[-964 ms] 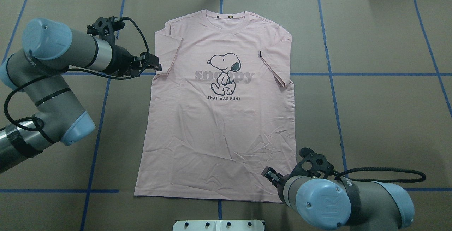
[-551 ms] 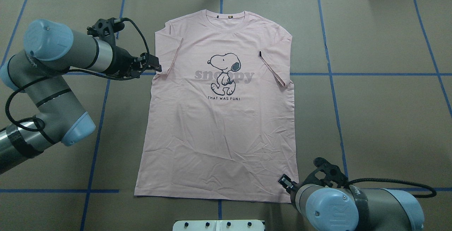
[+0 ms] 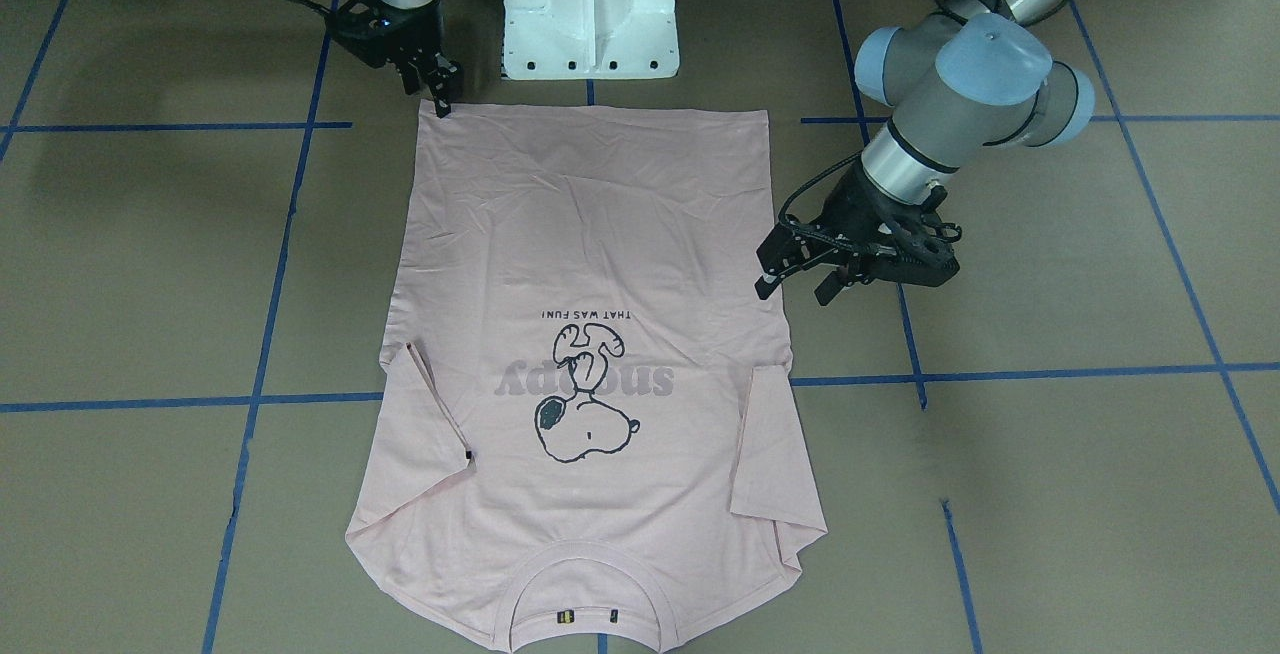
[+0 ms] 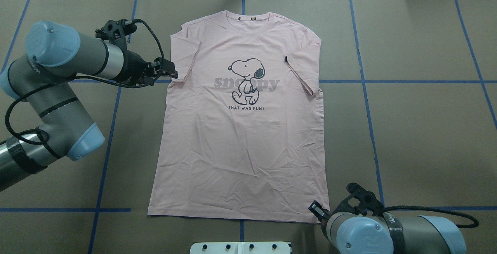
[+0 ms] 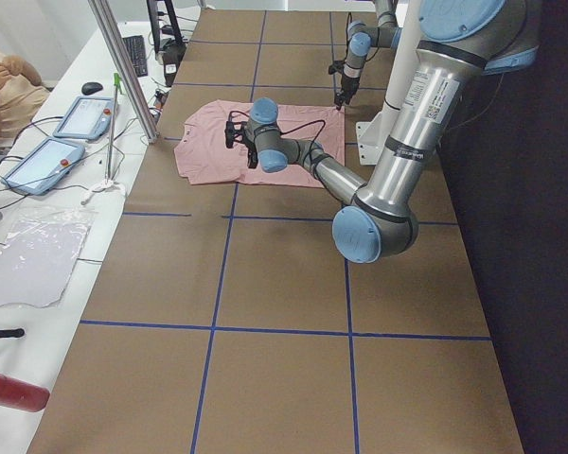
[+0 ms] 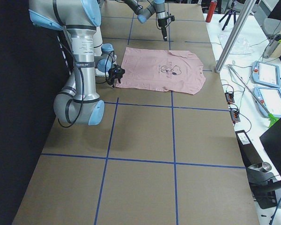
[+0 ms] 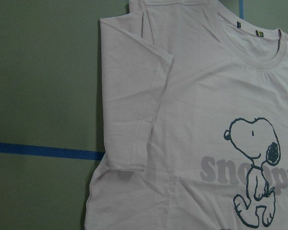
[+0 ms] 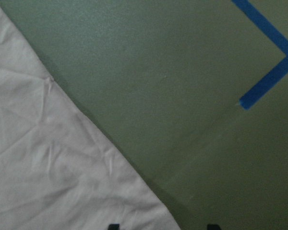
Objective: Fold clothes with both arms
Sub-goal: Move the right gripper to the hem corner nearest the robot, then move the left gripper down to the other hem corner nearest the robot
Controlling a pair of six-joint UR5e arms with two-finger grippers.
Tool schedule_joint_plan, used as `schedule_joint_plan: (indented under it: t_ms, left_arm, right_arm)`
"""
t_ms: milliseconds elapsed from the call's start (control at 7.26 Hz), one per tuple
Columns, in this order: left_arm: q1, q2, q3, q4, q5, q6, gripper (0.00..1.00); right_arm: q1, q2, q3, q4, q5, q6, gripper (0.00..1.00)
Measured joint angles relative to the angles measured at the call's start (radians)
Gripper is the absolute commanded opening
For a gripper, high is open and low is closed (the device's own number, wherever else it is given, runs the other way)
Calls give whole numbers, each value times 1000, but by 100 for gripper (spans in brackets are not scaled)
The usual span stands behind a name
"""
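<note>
The hem (image 3: 594, 108) will fold over the print and sleeves and stay short of the neck when I carry it, because loose cloth (image 3: 588, 216) lies flat below the print.
The pale pink Snoopy T-shirt (image 4: 240, 141) lies flat and face up on the brown table, neck at the far side and both sleeves folded inward. My left gripper (image 4: 172, 71) is open and empty, just off the shirt's left edge below the left sleeve; in the front-facing view (image 3: 793, 289) its fingers stand apart. The left wrist view shows the sleeve and print (image 7: 206, 120) but no fingers. My right gripper (image 4: 315, 209) is open at the near right hem corner (image 3: 432, 106). In the right wrist view its fingertips (image 8: 114, 226) straddle that corner of the shirt (image 8: 48, 167).
The white pedestal base (image 3: 590, 4) stands at the near table edge behind the hem. Blue tape lines (image 4: 388, 81) cross the table. A metal post (image 5: 123, 66), tablets (image 5: 47, 161) and cables are at the far side, with a person's arm (image 5: 5, 80).
My right gripper has moved right and toward the robot, from over the shirt's lower right area to its near right hem corner. The left arm has hardly moved.
</note>
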Motion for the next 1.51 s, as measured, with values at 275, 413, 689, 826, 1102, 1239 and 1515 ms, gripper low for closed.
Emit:
schedule_joint_plan:
  t_ms: [275, 413, 689, 826, 1102, 1239, 1515]
  left_arm:
    - [-1, 0, -1, 0, 0, 1, 87]
    - [-1, 0, -1, 0, 0, 1, 87]
    - [-2, 0, -1, 0, 0, 2, 87]
    - [-2, 0, -2, 0, 0, 3, 87]
    - [-2, 1, -3, 0, 0, 2, 88]
    - [-2, 2, -8, 0, 0, -3, 88]
    - [14, 50, -81, 2, 1, -76, 88]
  right_arm:
    - [0, -1, -4, -1, 0, 0, 44]
    - [0, -1, -5, -1, 0, 0, 28]
    - [-1, -1, -6, -1, 1, 0, 0]
    - [-1, -1, -6, -1, 3, 0, 0]
    - [0, 0, -3, 0, 7, -2, 0]
    - [2, 1, 5, 0, 9, -2, 0]
    - [5, 0, 42, 0, 10, -3, 0]
